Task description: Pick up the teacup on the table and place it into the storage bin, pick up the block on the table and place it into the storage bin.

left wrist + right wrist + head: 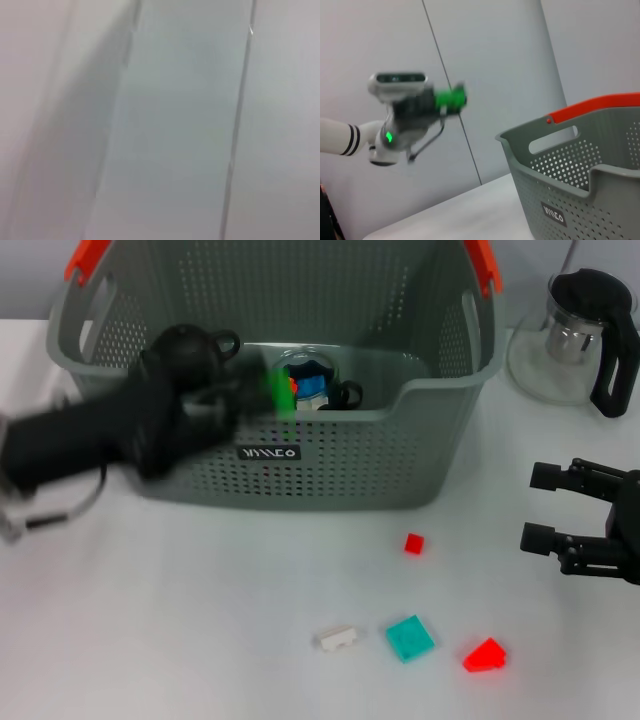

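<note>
The green block [283, 391] is above the height of the storage bin's front side, so the robot's left gripper should go on over the open bin before it lets go above the glass teacup [311, 376].
The grey perforated storage bin [330, 465] with orange-red handles stands at the back of the table. A glass teacup [318, 368] sits inside it on the floor, with red and blue pieces showing at it. My left gripper [268, 398] hangs over the bin's front wall, shut on a green block [283, 390]; the arm is motion-blurred. The right wrist view shows that gripper [445, 102] with the green block [451, 98] off to the side of the bin [580, 175]. My right gripper [545, 508] rests open at the table's right. The left wrist view shows only a blank wall.
Loose on the table in front of the bin lie a small red block [413, 543], a white piece [336, 639], a teal tile [410, 637] and a red wedge [485, 654]. A glass teapot [580, 335] with a black handle stands at the back right.
</note>
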You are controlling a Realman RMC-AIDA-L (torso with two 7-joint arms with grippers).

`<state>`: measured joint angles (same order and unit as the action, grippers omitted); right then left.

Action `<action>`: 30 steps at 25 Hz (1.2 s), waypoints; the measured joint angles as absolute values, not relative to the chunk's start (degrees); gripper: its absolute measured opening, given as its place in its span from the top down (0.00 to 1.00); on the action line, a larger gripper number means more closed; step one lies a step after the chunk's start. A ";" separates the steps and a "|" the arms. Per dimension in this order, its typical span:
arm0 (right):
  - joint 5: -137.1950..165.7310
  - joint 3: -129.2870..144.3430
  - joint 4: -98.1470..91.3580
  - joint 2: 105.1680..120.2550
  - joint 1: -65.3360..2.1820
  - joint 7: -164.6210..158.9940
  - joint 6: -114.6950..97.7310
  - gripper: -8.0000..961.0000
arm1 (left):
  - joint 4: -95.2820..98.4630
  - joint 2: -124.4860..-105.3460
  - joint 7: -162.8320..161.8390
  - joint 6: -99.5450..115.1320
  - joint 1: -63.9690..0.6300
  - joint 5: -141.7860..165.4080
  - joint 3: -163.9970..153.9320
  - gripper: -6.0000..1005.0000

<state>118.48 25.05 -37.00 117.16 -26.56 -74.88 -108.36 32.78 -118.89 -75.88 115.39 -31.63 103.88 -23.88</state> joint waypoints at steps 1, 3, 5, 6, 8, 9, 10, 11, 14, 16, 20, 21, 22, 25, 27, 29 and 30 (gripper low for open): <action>118.48 25.05 -37.00 117.16 -26.56 -74.88 -108.36 0.05 | 33.18 -118.87 -77.71 114.96 -32.27 101.51 -23.72 0.57; 118.48 25.05 -37.00 117.16 -26.57 -74.88 -108.36 0.05 | 34.95 -118.80 -82.29 112.73 -34.06 97.82 -23.50 0.57; 118.48 25.05 -37.00 117.16 -26.62 -74.88 -108.39 0.05 | 37.85 -118.77 -87.42 108.78 -35.70 96.33 -23.60 0.57; 118.48 25.05 -37.00 117.16 -26.68 -74.88 -108.42 0.05 | 39.14 -118.76 -89.30 107.09 -36.28 96.32 -23.81 0.57; 118.48 25.05 -37.00 117.16 -26.78 -74.88 -108.46 0.05 | 43.94 -118.47 -95.75 100.61 -38.02 97.10 -25.73 0.56; 118.48 25.05 -37.00 117.16 -26.80 -74.88 -108.46 0.05 | 46.33 -118.10 -98.77 97.57 -38.49 97.95 -27.78 0.56; 118.48 25.05 -37.00 117.16 -26.82 -74.88 -108.47 0.05 | 48.26 -117.73 -101.08 95.40 -38.80 98.65 -29.56 0.56; 118.48 25.05 -37.00 117.16 -26.82 -74.88 -108.47 0.05 | 51.23 -116.99 -104.55 92.72 -39.17 100.10 -32.91 0.56; 118.48 25.05 -37.00 117.16 -26.89 -74.88 -108.47 0.05 | 58.85 -115.64 -112.83 88.11 -40.84 107.74 -39.30 0.56; 118.47 25.05 -37.00 117.16 -27.06 -74.89 -108.47 0.05 | 63.47 -115.35 -117.67 87.09 -42.67 115.81 -41.84 0.55; 118.49 25.13 -37.00 117.16 -27.14 -74.94 -108.46 0.05 | 67.48 -115.28 -124.34 85.04 -47.12 131.28 -48.63 0.55; 118.52 25.15 -37.00 117.16 -27.14 -74.95 -108.46 0.05 | 67.42 -115.43 -125.73 83.96 -48.15 134.67 -50.63 0.55; 118.54 25.16 -37.00 117.16 -27.14 -74.95 -108.45 0.05 | 66.86 -115.79 -126.84 82.66 -49.06 137.68 -52.48 0.55; 118.53 25.09 -37.00 117.16 -26.98 -74.97 -108.45 0.05 | 64.61 -117.19 -129.25 78.90 -51.23 143.97 -55.76 0.54; 118.51 25.06 -37.00 117.16 -26.88 -74.97 -108.45 0.05 | 63.12 -118.44 -131.15 76.19 -52.18 147.40 -56.66 0.54; 118.50 25.05 -37.00 117.16 -26.88 -74.97 -108.45 0.05 | 63.16 -119.91 -132.26 73.67 -52.12 149.86 -56.85 0.54; 118.49 25.04 -37.00 117.16 -26.88 -74.97 -108.45 0.05 | 63.57 -120.36 -132.37 73.10 -51.84 150.21 -56.81 0.54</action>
